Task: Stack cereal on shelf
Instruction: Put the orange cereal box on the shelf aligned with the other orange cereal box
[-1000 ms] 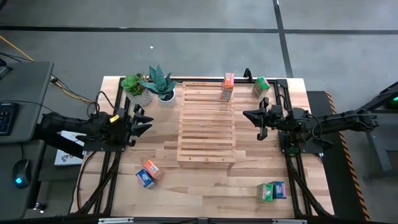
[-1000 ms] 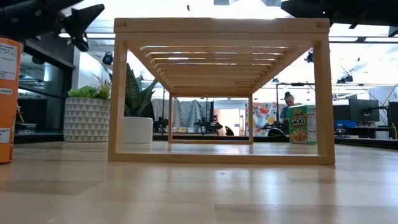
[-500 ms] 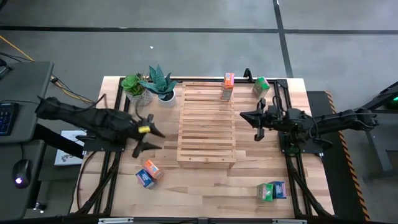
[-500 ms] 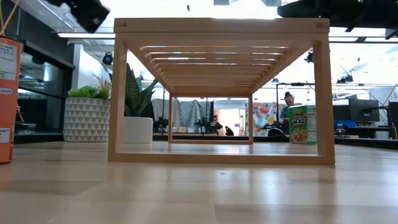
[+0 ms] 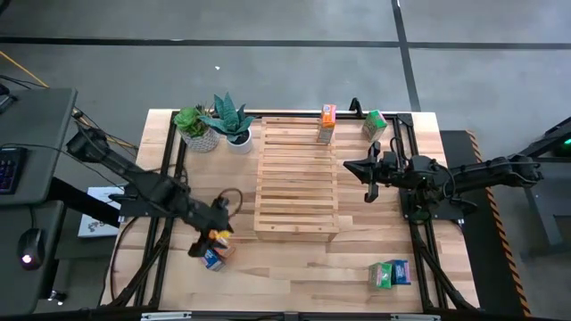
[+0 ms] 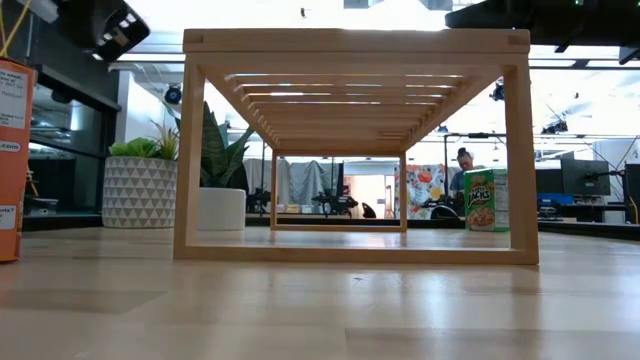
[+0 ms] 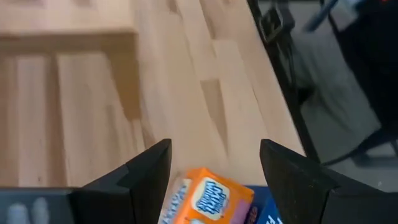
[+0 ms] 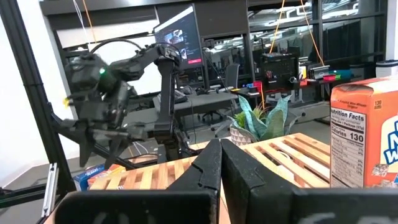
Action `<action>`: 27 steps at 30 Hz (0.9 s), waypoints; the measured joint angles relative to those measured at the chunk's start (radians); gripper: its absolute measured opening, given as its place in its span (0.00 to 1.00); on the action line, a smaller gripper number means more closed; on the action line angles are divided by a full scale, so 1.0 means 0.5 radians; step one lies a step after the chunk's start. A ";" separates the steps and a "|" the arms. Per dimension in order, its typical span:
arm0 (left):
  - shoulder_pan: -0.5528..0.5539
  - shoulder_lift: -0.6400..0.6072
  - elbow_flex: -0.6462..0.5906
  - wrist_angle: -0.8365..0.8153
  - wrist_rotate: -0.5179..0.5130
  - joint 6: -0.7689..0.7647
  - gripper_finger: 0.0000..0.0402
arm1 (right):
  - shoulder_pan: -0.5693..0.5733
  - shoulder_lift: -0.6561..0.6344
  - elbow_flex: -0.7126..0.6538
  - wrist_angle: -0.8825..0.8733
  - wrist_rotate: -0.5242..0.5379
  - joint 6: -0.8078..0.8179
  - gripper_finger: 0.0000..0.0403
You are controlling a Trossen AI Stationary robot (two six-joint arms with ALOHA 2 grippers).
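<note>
My gripper will lift the orange box (image 7: pixel 213 198) free by itself and leave its neighbour behind, since the orange box sits uncovered next to the blue box (image 5: pixel 212 259).
The pale slatted shelf (image 5: pixel 296 187) stands mid-table. An orange cereal box (image 5: pixel 326 123) stands on its far end. A green box (image 5: pixel 375 125) stands on the table to the right of that end. Green and blue boxes (image 5: pixel 390 274) lie near the right front corner. My left gripper (image 5: pixel 217 228) hovers open over an orange box (image 5: pixel 219 239) and a blue one (image 5: pixel 209 259) on the near left. In the left wrist view its fingers (image 7: pixel 216 149) stand on either side of the orange box (image 7: pixel 208 198), apart from it. My right gripper (image 5: pixel 366 171) hangs shut right of the shelf (image 8: pixel 221 149).
Two potted plants (image 5: pixel 196 127) (image 5: pixel 232 123) stand at the far left corner beside the shelf. Black frame rails (image 5: pixel 169 169) run along both table sides. Bare tabletop (image 5: pixel 294 267) lies in front of the shelf. In the low view the orange box (image 6: pixel 10 160) stands at the left edge.
My left gripper has swung from beside the plants toward the table's near edge and rightward, tipped to point downward, and dropped over the orange and blue boxes. The boxes have stayed where they were.
</note>
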 joint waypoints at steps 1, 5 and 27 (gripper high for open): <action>-0.028 0.030 0.000 -0.001 -0.020 0.000 0.59 | 0.000 0.000 0.000 -0.002 0.000 0.000 0.00; -0.117 0.116 0.036 -0.072 -0.110 0.001 0.59 | 0.000 0.000 0.000 -0.009 0.000 0.000 0.00; -0.332 0.346 0.213 -0.417 -0.342 0.072 0.59 | 0.000 0.001 0.000 -0.059 0.000 0.007 0.00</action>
